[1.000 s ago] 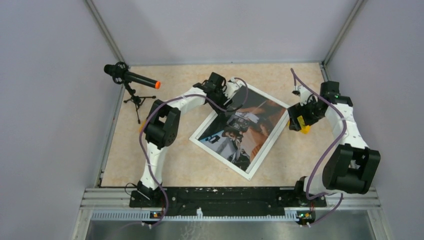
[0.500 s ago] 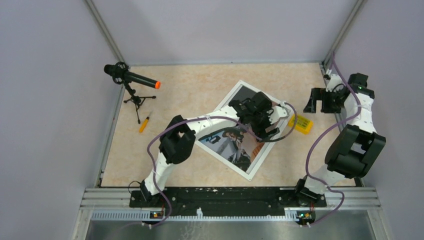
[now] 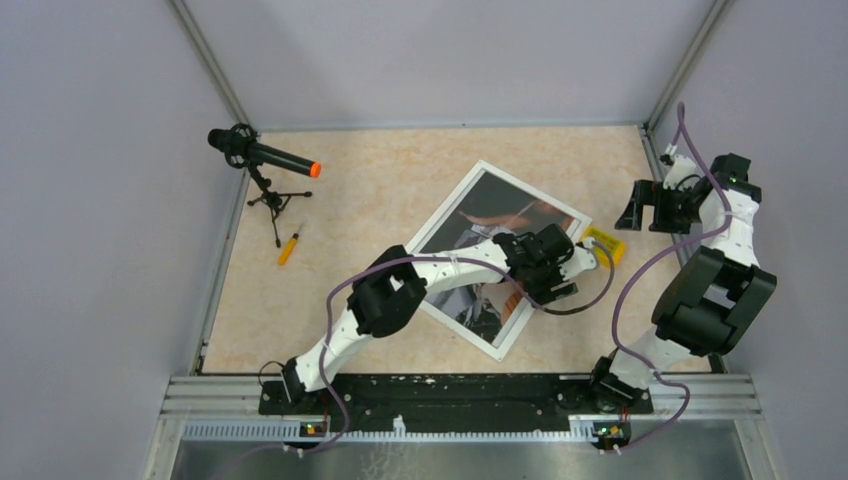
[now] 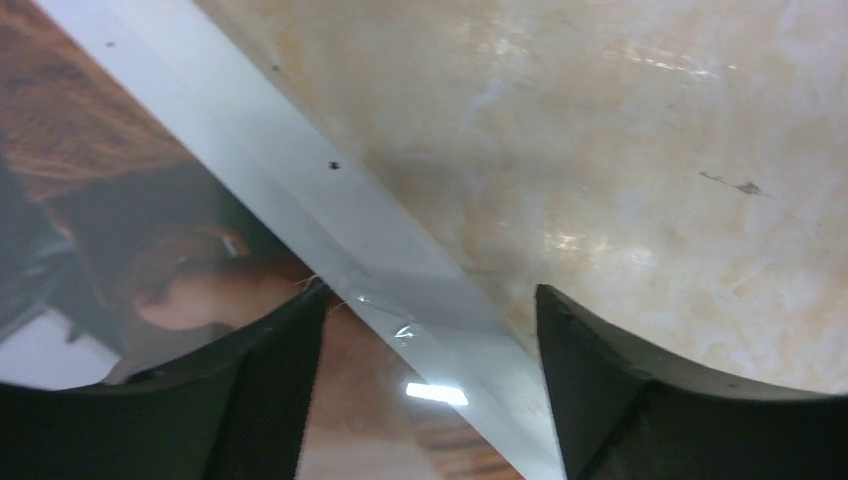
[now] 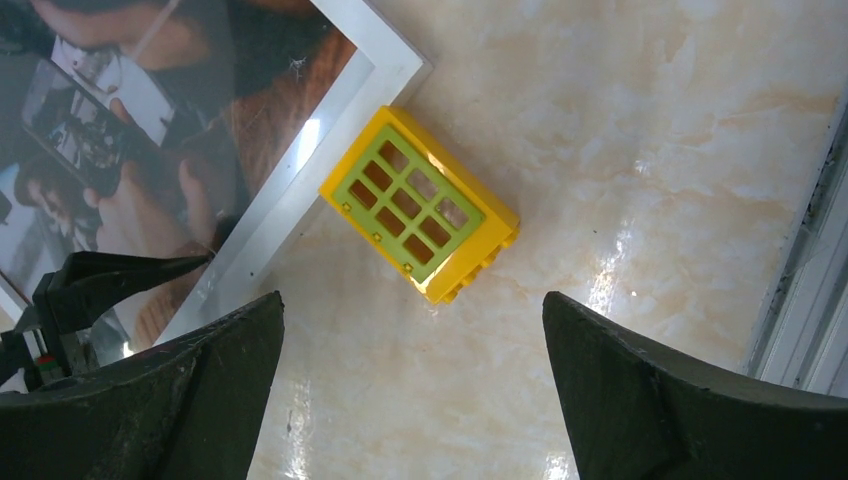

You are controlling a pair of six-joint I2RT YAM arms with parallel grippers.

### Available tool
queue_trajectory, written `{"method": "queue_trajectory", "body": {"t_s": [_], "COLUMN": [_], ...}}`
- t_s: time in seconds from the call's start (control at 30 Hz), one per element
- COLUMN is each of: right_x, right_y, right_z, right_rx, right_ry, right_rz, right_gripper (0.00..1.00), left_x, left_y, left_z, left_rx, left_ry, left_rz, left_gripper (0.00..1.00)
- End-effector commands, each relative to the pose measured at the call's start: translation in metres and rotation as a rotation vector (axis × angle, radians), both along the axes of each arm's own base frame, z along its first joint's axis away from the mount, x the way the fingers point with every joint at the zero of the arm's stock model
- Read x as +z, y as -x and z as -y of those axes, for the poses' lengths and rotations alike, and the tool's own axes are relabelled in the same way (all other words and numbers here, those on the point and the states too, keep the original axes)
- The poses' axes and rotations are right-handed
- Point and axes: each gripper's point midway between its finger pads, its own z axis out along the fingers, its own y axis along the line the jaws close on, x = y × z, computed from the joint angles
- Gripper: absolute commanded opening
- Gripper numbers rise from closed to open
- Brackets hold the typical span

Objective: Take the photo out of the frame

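Observation:
I should use my left gripper to pinch the frame's near border (image 3: 523, 322) before I swing the frame straight and clear, because the frame is crooked and its corner (image 3: 588, 226) is against the yellow block.
The frame (image 3: 495, 348), thin white border, lies face up at mid-table with the dark photo (image 3: 505, 205) inside it. My left arm reaches across it. The left gripper (image 3: 578, 262) is open at the frame's right edge. In the left wrist view the left gripper (image 4: 430, 295) straddles the white border (image 4: 300, 185): one finger over the glossy photo (image 4: 120, 200), the other over bare table. My right gripper (image 3: 632, 208) hangs open near the right wall, holding nothing. In its wrist view the right gripper (image 5: 412, 297) looks down on the frame's corner (image 5: 290, 190) and the photo (image 5: 120, 130).
A yellow block (image 3: 605, 247) with a green grid face (image 5: 420, 205) lies against the frame's right corner. A microphone on a small tripod (image 3: 262, 160) and an orange-handled tool (image 3: 288, 248) are at the left. A metal rail (image 5: 810, 300) runs along the right edge.
My left arm has swept from the frame's far corner across the photo to its right edge. My right gripper has drawn back from the yellow block towards the right wall.

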Motion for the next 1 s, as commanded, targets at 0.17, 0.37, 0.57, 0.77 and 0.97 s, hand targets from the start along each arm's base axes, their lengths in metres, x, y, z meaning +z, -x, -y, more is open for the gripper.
{"method": "queue_trajectory", "body": {"t_s": [0.17, 0.37, 0.57, 0.77, 0.97], "right_x": [0.006, -0.007, -0.010, -0.015, -0.017], "right_y": [0.017, 0.033, 0.031, 0.026, 0.024], "right_z": [-0.007, -0.014, -0.024, -0.049, -0.072], "right_rx": [0.069, 0.072, 0.088, 0.142, 0.168], "right_ry": [0.019, 0.005, -0.021, -0.046, -0.107], "right_rz": [0.001, -0.049, -0.060, -0.076, -0.088], "right_gripper": [0.99, 0.99, 0.99, 0.99, 0.99], "left_x": [-0.009, -0.014, -0.028, -0.038, -0.002], "left_y": [-0.018, 0.004, 0.053, 0.068, 0.023], "left_z": [-0.054, -0.118, -0.188, -0.261, -0.259], "left_rx": [0.040, -0.085, -0.308, -0.431, -0.323], "left_ry": [-0.183, -0.307, -0.362, -0.397, -0.260], "left_rz": [0.141, 0.144, 0.048, 0.032, 0.066], "left_gripper": [0.46, 0.36, 0.31, 0.29, 0.44]}}
